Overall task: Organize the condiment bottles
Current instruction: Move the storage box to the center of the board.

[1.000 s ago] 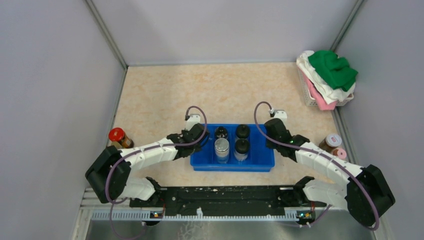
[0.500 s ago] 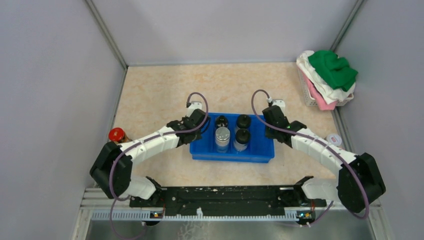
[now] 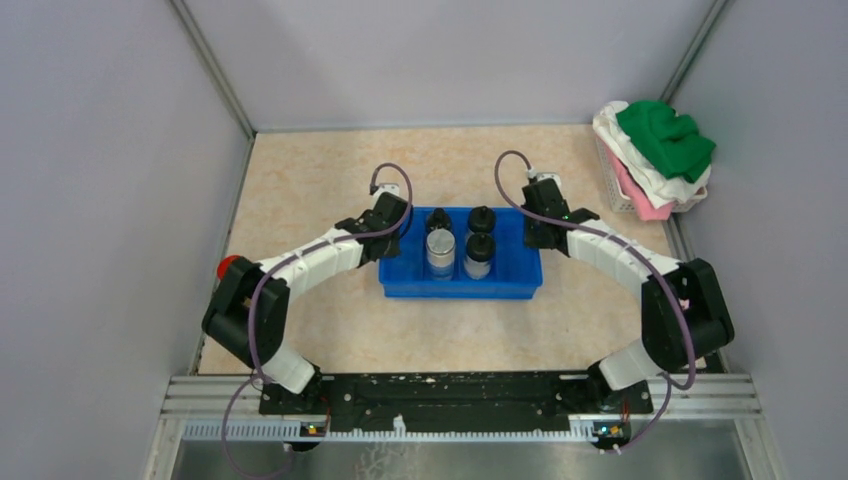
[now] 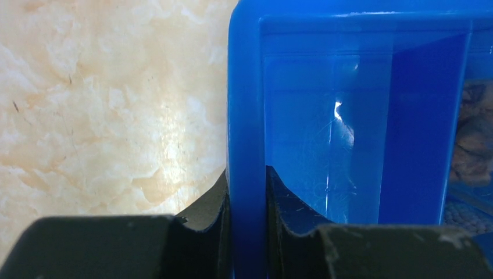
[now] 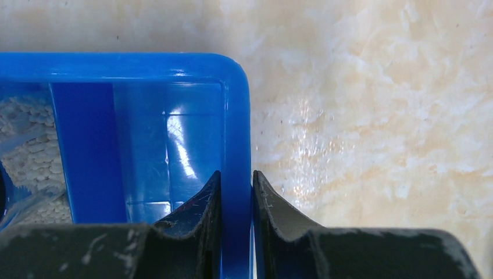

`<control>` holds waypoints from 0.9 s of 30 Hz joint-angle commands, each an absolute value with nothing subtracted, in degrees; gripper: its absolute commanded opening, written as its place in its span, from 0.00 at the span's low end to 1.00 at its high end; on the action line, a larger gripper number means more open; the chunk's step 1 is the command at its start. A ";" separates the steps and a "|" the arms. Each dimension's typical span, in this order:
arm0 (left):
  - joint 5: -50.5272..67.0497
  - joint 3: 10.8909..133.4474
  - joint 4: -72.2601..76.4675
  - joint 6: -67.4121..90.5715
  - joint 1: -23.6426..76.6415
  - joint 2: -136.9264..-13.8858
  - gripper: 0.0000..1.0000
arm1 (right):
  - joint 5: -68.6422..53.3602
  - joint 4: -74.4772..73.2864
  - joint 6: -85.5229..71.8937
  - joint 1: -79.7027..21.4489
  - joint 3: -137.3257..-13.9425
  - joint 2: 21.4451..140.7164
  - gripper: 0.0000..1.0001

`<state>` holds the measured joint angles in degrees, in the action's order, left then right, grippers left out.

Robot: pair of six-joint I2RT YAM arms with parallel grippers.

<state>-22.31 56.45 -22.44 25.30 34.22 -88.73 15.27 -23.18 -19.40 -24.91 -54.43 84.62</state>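
My left gripper should keep moving the tray outward and let go there, as both grippers are pinching the blue tray's ends [image 3: 382, 277] and open tabletop [image 3: 458, 178] lies beyond it.
Several condiment bottles stand in the blue tray [image 3: 460, 290]: a silver-capped jar [image 3: 440, 245] and three black-capped bottles [image 3: 438, 219] [image 3: 482, 216] [image 3: 479, 247]. My left gripper [image 3: 392, 226] is shut on the tray's left wall [image 4: 247, 116], one finger inside and one outside [image 4: 247, 174]. In the same way my right gripper [image 3: 535, 228] pinches the right wall [image 5: 237, 116] near its far corner [image 5: 235, 177]. A red-capped bottle [image 3: 229, 266] peeks out behind the left arm by the left wall. White grains in a bottle [image 5: 23, 145] show at the right wrist view's left edge.
A white basket heaped with green, white and pink cloths [image 3: 655, 160] sits at the far right corner. Grey walls close in on both sides of the table. My right arm's elbow [image 3: 685, 310] stands near the right wall, the left elbow [image 3: 240, 310] near the left wall.
Both arms have stretched forward and carried the tray with its bottles away from the bases. The bottles by the right wall are now hidden behind the right arm.
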 commanded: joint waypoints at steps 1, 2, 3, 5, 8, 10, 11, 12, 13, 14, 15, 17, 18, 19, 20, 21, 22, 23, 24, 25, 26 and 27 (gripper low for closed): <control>-18.61 62.37 -15.18 20.49 33.00 -91.68 0.00 | 11.41 -13.49 -17.86 -24.48 -62.41 86.61 0.00; -18.15 63.02 -14.89 20.06 32.58 -92.68 0.00 | 10.90 -13.12 -17.74 -24.13 -62.85 87.41 0.00; -17.92 63.67 -14.63 19.73 32.21 -93.58 0.00 | 10.57 -12.90 -17.70 -23.90 -63.44 88.16 0.00; -17.23 64.82 -13.84 19.22 31.57 -95.12 0.00 | 10.01 -12.61 -17.42 -23.45 -64.74 89.75 0.00; -16.80 65.98 -12.58 18.39 30.79 -97.15 0.00 | 9.56 -12.16 -16.95 -22.88 -66.46 92.13 0.00; -16.41 66.40 -11.54 17.88 30.13 -98.26 0.00 | 9.09 -11.75 -16.66 -22.44 -67.31 93.46 0.00; -16.23 66.60 -11.15 17.58 29.87 -98.72 0.00 | 8.83 -11.52 -16.53 -22.16 -67.85 94.11 0.00; -16.11 66.89 -11.13 17.50 29.50 -99.23 0.00 | 8.67 -11.39 -16.52 -22.08 -68.31 94.79 0.00; -15.85 67.24 -11.11 17.43 29.21 -99.71 0.00 | 8.51 -11.24 -16.45 -21.94 -68.90 95.42 0.00; -15.69 67.46 -10.94 17.41 28.85 -100.01 0.00 | 8.22 -11.14 -16.41 -21.92 -69.41 96.06 0.00; -15.46 67.57 -10.76 17.34 28.60 -100.28 0.00 | 7.86 -11.01 -16.43 -21.89 -69.89 96.72 0.00; -15.28 67.57 -10.38 17.24 28.19 -100.59 0.00 | 7.32 -10.85 -16.60 -21.88 -71.18 98.01 0.00; -15.16 67.63 -10.27 17.23 27.94 -100.82 0.00 | 6.89 -10.74 -16.59 -21.88 -71.90 98.66 0.00; -14.91 67.78 -10.16 17.23 27.68 -101.07 0.00 | 6.60 -10.91 -16.61 -21.88 -72.91 99.50 0.00; -14.65 67.89 -10.13 17.23 27.36 -101.46 0.00 | 6.30 -11.10 -16.61 -21.86 -73.83 100.28 0.00; -14.38 68.04 -10.04 17.23 27.11 -101.84 0.00 | 6.08 -11.27 -16.71 -21.88 -74.77 100.96 0.00; -14.11 68.25 -9.97 17.23 26.90 -102.25 0.00 | 5.95 -11.41 -16.68 -21.88 -75.47 101.53 0.00; -14.00 68.46 -9.87 17.24 26.75 -102.63 0.00 | 5.82 -11.42 -16.74 -21.88 -76.19 102.00 0.00; -13.86 68.66 -9.84 17.23 26.56 -102.98 0.00 | 5.70 -11.49 -16.78 -21.88 -76.57 102.42 0.00; -13.56 68.99 -9.84 17.30 26.38 -103.40 0.00 | 5.57 -11.44 -16.79 -21.87 -76.95 102.71 0.00; -13.35 69.35 -9.71 17.39 26.26 -103.77 0.00 | 5.39 -11.48 -16.79 -21.85 -77.27 103.28 0.00; -13.16 69.51 -9.65 17.44 26.21 -104.14 0.00 | 5.23 -11.62 -16.73 -21.84 -77.64 103.57 0.00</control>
<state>-17.30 65.73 -14.46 19.53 25.28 -103.04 11.40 -19.66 -15.16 -21.04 -71.59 103.94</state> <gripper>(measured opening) 0.245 0.198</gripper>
